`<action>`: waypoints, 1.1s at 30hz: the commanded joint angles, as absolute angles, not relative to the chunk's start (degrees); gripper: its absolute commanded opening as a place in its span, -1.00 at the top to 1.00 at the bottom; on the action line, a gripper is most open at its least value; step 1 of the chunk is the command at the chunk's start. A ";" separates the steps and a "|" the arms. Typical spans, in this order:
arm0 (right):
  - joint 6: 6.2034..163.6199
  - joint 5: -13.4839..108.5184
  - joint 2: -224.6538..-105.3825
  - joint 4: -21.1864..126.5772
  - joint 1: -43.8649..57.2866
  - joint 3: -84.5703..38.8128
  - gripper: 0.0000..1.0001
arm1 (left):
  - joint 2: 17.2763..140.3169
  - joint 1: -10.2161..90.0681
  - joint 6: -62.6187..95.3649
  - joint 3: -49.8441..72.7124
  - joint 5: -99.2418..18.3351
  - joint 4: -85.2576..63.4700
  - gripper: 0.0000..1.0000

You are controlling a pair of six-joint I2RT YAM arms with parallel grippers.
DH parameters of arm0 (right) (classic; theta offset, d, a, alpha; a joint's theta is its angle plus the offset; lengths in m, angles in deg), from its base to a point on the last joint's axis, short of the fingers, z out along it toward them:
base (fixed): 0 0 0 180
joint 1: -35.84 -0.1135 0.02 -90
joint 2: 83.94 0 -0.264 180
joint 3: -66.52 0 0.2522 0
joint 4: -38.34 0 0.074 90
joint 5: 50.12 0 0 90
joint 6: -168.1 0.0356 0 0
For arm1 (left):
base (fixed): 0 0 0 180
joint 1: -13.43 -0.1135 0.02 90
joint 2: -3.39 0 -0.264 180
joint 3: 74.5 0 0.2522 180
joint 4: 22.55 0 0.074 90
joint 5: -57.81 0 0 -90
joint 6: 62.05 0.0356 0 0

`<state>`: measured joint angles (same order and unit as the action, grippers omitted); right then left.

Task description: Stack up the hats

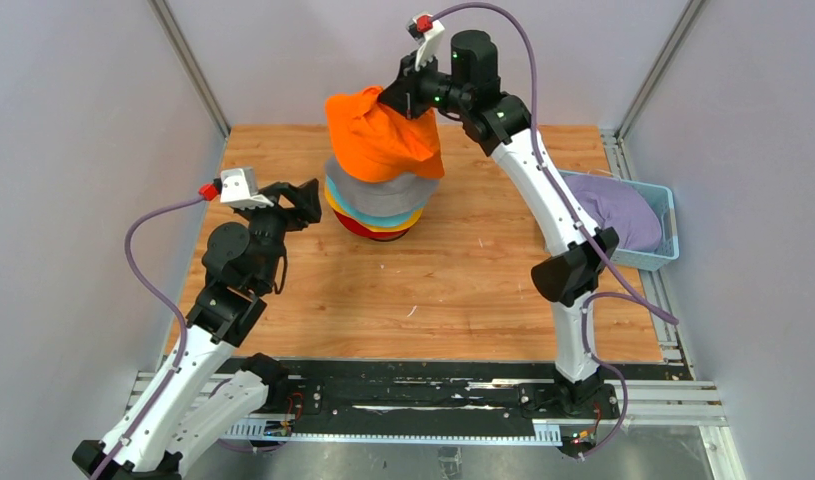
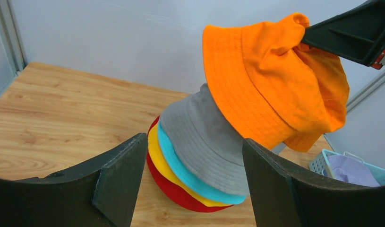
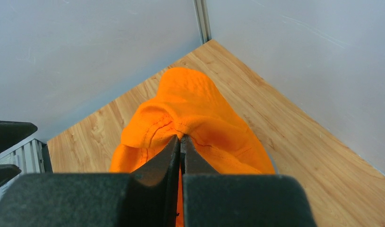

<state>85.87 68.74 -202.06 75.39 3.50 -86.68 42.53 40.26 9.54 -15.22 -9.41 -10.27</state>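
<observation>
I should go on lowering the orange hat into place with my right gripper, because the orange hat's brim (image 1: 388,170) faces down over the grey hat (image 1: 385,192). I should let go once the orange hat rests on the stack.
A stack of hats stands at the table's back middle: red (image 1: 368,228) at the bottom, then yellow (image 1: 345,212), teal (image 1: 403,220) and grey (image 1: 378,192) on top. My right gripper (image 1: 401,92) is shut on the crown of the orange hat (image 1: 383,135) and holds it crumpled just above the grey one. The pinch shows in the right wrist view (image 3: 182,138). My left gripper (image 1: 305,200) is open and empty, left of the stack; its view shows the stack (image 2: 204,142) and the orange hat (image 2: 270,80). The lavender hat (image 1: 615,210) lies in the basket.
A light blue plastic basket (image 1: 665,225) sits at the table's right edge, also in the left wrist view (image 2: 322,163). Grey walls enclose the back and both sides. A black rail runs along the near edge (image 1: 423,395).
</observation>
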 commanded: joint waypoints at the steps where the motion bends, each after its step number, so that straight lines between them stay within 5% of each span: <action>1: 85.94 67.99 -204.49 74.94 2.53 -92.61 0.99 | 42.14 40.43 10.20 -15.58 -8.06 -11.36 -0.56; 22: 87.47 70.02 -204.70 70.16 1.85 -84.33 0.96 | 45.94 39.05 8.31 -16.59 -9.13 -13.63 -0.56; 29: 86.45 70.14 -198.77 68.45 1.29 -80.59 -0.19 | 51.72 38.92 7.96 -17.70 -9.64 -20.09 -0.56; 33: 85.89 69.06 -194.77 67.45 1.29 -79.76 -0.31 | 55.42 38.55 7.64 -17.69 -8.94 -24.17 -0.60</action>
